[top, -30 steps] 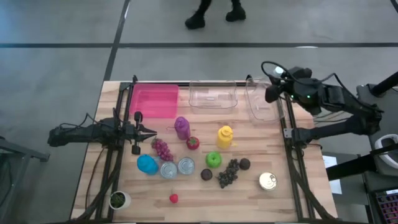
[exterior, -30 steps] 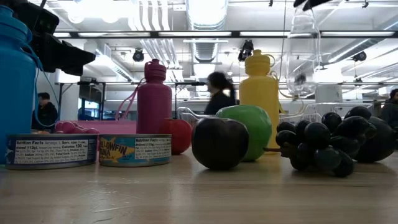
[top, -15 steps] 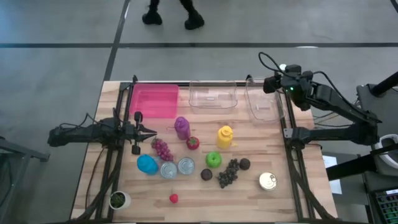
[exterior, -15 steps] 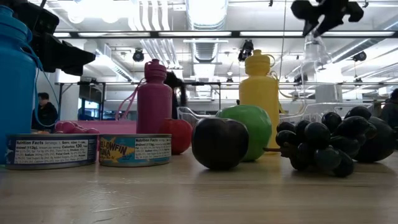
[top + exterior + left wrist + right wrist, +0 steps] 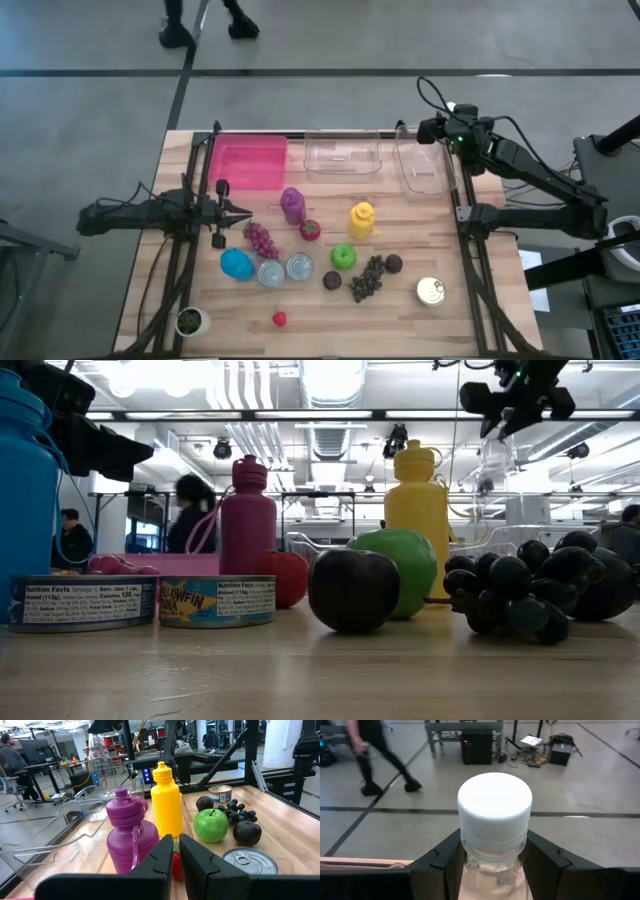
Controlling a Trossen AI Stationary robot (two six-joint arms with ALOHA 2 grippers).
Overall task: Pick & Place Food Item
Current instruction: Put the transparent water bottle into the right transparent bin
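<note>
The clear bottle is hanging upright over the open clear bin. My right gripper should keep lowering it until its base touches the bin's bottom, and then let go.
My right gripper is shut on a clear plastic bottle with a white cap. It holds the bottle high over the far end of the right clear bin. The left wrist view shows the bottle hanging under the dark gripper. My left gripper is shut and empty, resting level at the table's left, near the purple bottle. Food lies mid-table: a green apple, purple grapes, dark grapes and a red strawberry. My right gripper pinches the clear bottle between its two fingers, one on each side of the neck, just under the white cap. The bottle is lifted clear, upright, its body below the fingers in the low view.
A pink bin and a second clear bin stand along the far edge. A yellow bottle, a blue bottle, several cans and a dark plum crowd the middle. A person walks on the floor beyond the table.
My right gripper has swung with the clear bottle toward the table's far edge and come down, turning as it went. The bottle stays upright in the hold, clear of the bins. The person beyond the table has walked to the left.
</note>
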